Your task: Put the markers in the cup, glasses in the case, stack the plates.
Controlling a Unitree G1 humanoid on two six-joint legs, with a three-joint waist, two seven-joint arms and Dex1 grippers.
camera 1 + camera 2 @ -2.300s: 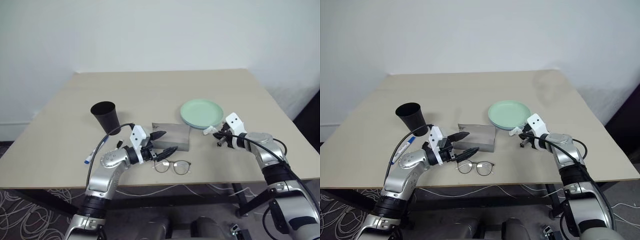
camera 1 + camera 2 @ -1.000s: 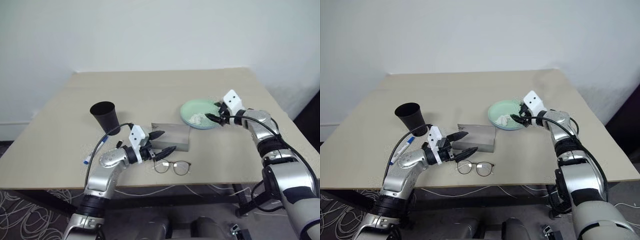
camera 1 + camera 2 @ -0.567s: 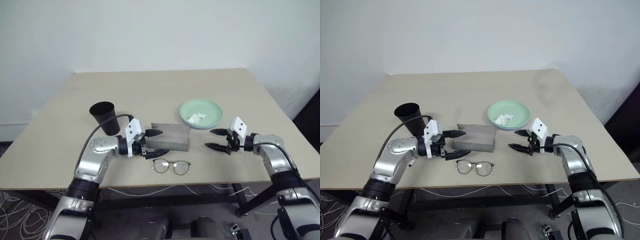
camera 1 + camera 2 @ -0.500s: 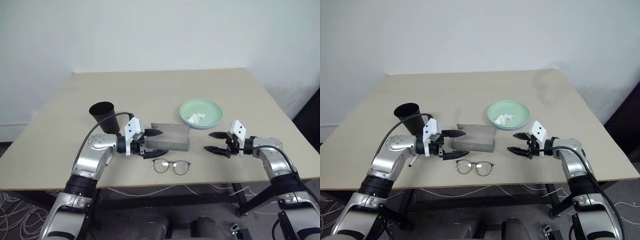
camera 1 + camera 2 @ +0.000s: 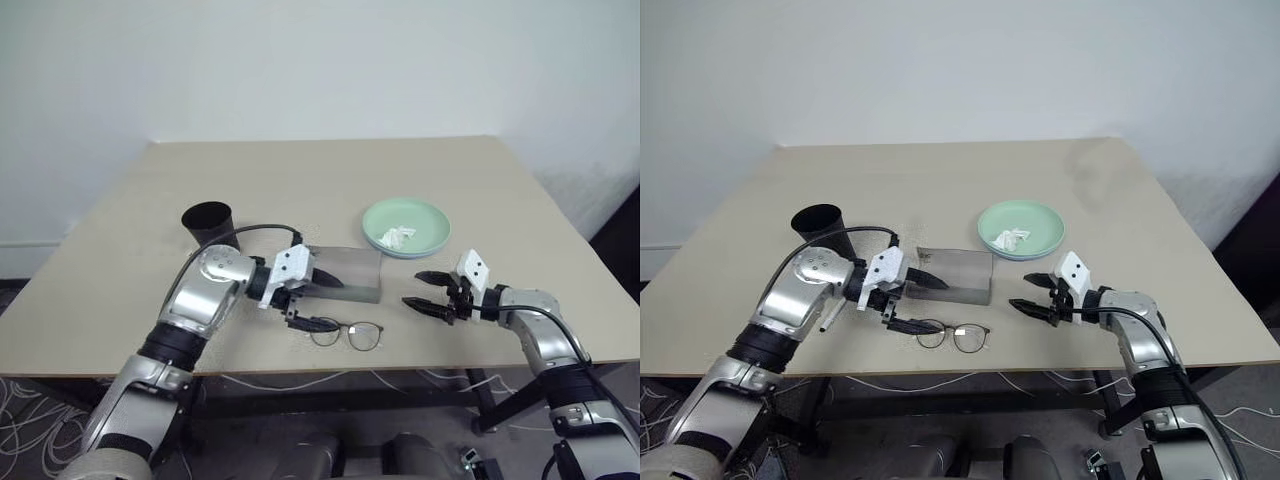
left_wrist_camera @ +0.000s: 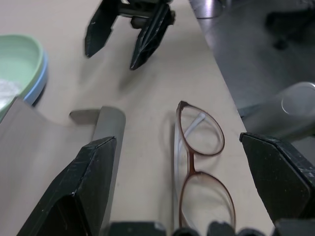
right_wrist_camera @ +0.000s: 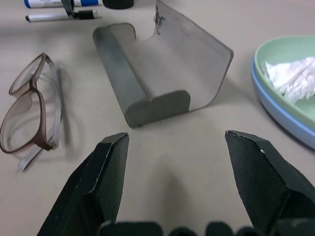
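Note:
The glasses (image 5: 346,333) will stay folded and fit in the grey case when I carry them over, because the pale arms (image 6: 176,169) are folded behind the lenses.
The grey case (image 5: 350,272) lies open at the table's middle, its lid up. The thin-framed glasses (image 5: 346,335) lie folded just in front of it. My left gripper (image 5: 318,302) is open, one finger over the case's front edge and the other by the glasses' left lens; the glasses (image 6: 198,183) lie between its fingers in the left wrist view. My right gripper (image 5: 414,290) is open and empty, right of the case. The mint green plate (image 5: 432,216) sits on the blue plate (image 7: 275,110). Left stands the black cup (image 5: 208,222). Markers (image 7: 58,3) lie left of the glasses.
A crumpled white tissue (image 5: 398,236) lies on the green plate. A thin black-and-white pen (image 7: 59,16) lies beside the blue-capped marker. The table's front edge runs just in front of the glasses, and the two grippers face each other across a hand's width of tabletop.
The right gripper left the tissue on the green plate and drew back toward the front edge. The left gripper turned to point right, over the glasses.

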